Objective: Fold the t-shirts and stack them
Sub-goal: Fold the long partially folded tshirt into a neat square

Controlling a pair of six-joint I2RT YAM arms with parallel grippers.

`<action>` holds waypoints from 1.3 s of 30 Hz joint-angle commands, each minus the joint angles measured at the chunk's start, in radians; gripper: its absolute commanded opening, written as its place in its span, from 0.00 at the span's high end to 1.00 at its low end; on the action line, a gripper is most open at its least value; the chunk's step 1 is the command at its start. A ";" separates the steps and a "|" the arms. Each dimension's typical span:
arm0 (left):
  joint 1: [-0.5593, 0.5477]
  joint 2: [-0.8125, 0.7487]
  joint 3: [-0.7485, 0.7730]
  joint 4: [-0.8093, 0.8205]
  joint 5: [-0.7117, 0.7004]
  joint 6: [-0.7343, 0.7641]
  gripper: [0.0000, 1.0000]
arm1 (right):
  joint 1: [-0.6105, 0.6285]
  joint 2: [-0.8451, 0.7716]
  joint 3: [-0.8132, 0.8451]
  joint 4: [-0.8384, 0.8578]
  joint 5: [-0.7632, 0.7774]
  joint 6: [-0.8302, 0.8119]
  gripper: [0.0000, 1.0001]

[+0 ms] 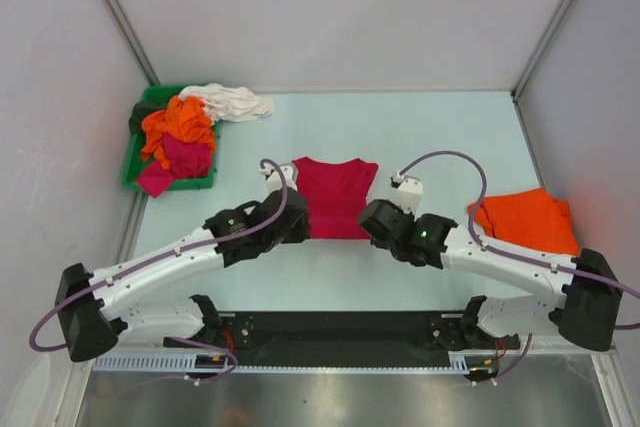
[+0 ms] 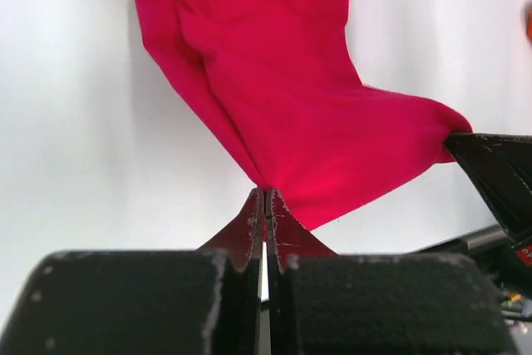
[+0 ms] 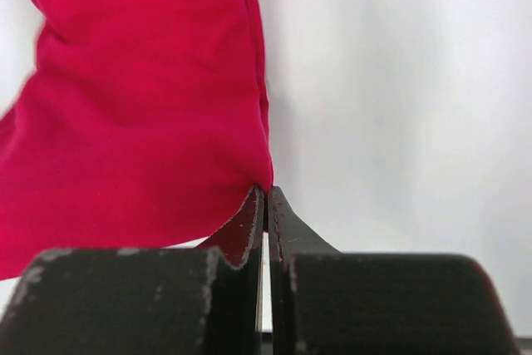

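Note:
Both my grippers are holding the crimson-red t-shirt's near edge (image 1: pixel 338 237) straight across from its far edge (image 1: pixel 338 163). My right gripper keeps bringing the near edge over until the two edges meet.
A crimson-red t-shirt (image 1: pixel 335 195) lies partly folded at the table's middle, neckline away from the arms. My left gripper (image 1: pixel 298 222) is shut on its near left corner (image 2: pixel 274 164). My right gripper (image 1: pixel 372 219) is shut on its near right corner (image 3: pixel 166 122). Both hold the near edge lifted a little off the table. A folded orange t-shirt (image 1: pixel 525 219) lies at the right. Orange (image 1: pixel 178 122), magenta (image 1: pixel 180 159), dark (image 1: pixel 143 115) and white (image 1: pixel 232 102) shirts are heaped at the back left.
A green plastic bin (image 1: pixel 140 147) at the back left holds the heap; the white shirt spills over its far right corner onto the table. Grey walls close in the table on three sides.

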 commanded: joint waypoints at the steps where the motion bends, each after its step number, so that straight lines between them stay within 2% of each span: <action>1: 0.062 0.012 0.071 -0.003 -0.060 0.078 1.00 | -0.097 0.031 0.080 0.069 0.042 -0.165 1.00; 12: 0.246 0.159 0.198 0.088 -0.037 0.218 1.00 | -0.327 0.242 0.277 0.270 -0.041 -0.401 1.00; 18: 0.339 0.286 0.290 0.142 -0.022 0.258 1.00 | -0.421 0.411 0.410 0.327 -0.095 -0.454 1.00; 28: 0.414 0.527 0.475 0.169 0.003 0.284 1.00 | -0.511 0.650 0.625 0.356 -0.162 -0.504 1.00; 39: 0.477 0.783 0.613 0.172 0.043 0.289 1.00 | -0.554 0.853 0.755 0.367 -0.211 -0.520 1.00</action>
